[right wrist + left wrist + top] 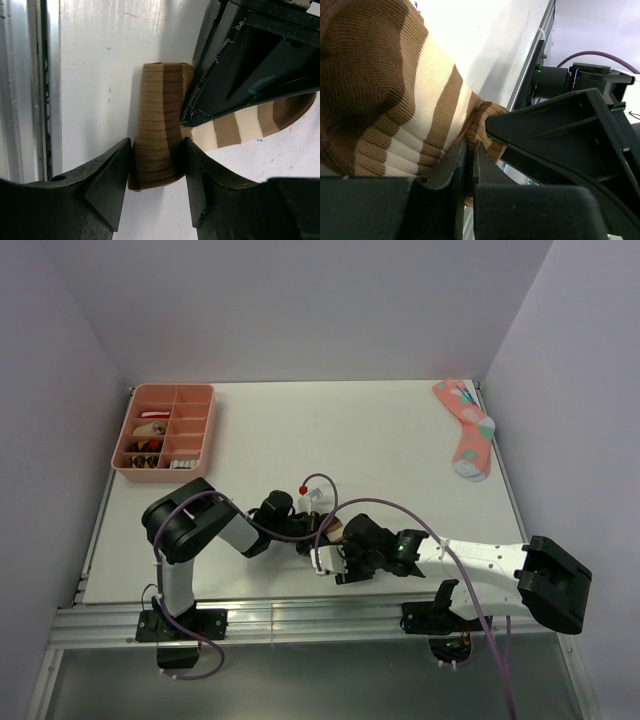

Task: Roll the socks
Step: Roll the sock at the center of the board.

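Both my grippers crowd the rolled end. Next, my left gripper lets go of its fold and moves to the trailing brown end while my right gripper holds the sock.
A brown-and-tan striped sock lies on the white table near the front edge, and only a tan bit of it shows between the two arms from above. One end is rolled into a thick upright bundle, with the striped rest trailing away flat. My left gripper is shut on a fold of the ribbed cuff. My right gripper is closed across the roll, one finger pressing each side. The two grippers crowd together, almost touching.
A pink compartment tray with small items stands at the back left. A pink dotted sock lies at the back right. The metal rail of the table's front edge runs close beside the roll.
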{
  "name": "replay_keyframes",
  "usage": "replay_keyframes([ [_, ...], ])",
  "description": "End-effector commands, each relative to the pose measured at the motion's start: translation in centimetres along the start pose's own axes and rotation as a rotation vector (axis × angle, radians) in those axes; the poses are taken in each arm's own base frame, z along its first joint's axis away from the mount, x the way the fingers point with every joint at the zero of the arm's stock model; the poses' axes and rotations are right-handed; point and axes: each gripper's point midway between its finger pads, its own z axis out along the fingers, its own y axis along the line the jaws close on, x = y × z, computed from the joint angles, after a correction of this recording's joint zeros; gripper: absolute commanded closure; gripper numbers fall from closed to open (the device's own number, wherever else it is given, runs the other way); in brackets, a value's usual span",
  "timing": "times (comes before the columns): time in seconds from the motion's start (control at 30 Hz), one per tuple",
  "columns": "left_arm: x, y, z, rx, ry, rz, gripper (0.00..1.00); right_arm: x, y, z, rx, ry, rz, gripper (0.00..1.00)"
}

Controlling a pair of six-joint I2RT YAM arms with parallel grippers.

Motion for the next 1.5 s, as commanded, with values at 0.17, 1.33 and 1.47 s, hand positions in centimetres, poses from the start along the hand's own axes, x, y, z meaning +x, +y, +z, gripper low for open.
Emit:
replay_keyframes([
  [0.17, 5.8, 8.2, -1.7, -0.275, 0.128, -0.162, 1.00, 0.1, 0.4, 1.2, -0.017, 0.000, 0.000, 0.60],
  [1.33, -6.5, 3.1, -8.7, -0.468, -0.575, -0.057, 0.66, 0.7, 2.3, 2.2, -0.218, 0.133, 0.071, 0.81],
  [1.47, -6.6, 3.7, -9.5, -0.526, -0.580, -0.036, 0.63, 0.7, 2.4, 2.2, -0.219, 0.131, 0.069, 0.82],
])
